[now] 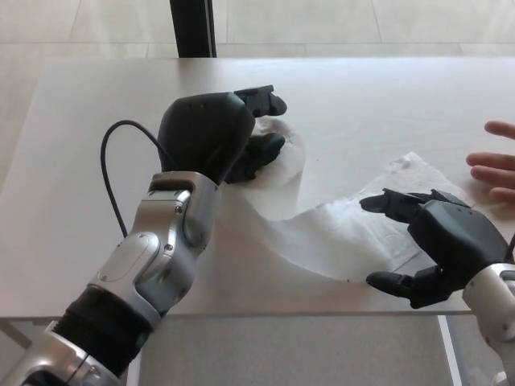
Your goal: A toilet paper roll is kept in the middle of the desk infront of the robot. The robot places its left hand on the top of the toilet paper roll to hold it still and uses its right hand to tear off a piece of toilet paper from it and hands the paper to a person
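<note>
My left hand pins the roll, so the loose paper strip (322,238) will tear off near the roll and leave a short tail when I pull.
The white toilet paper roll (283,165) stands in the middle of the white desk (362,104). My left hand (213,133) rests on top of it, fingers spread over the roll. A long strip of paper (338,233) runs from the roll to the right across the desk, ending in a crumpled sheet (406,181). My right hand (430,245) hovers over the strip's right end near the front edge, fingers apart, holding nothing. A person's hand (495,165) shows at the right edge, fingers pointing left.
A black post (191,28) stands behind the desk on a pale tiled floor. The desk's front edge (282,310) lies just below my right hand. A black cable (121,153) loops off my left forearm.
</note>
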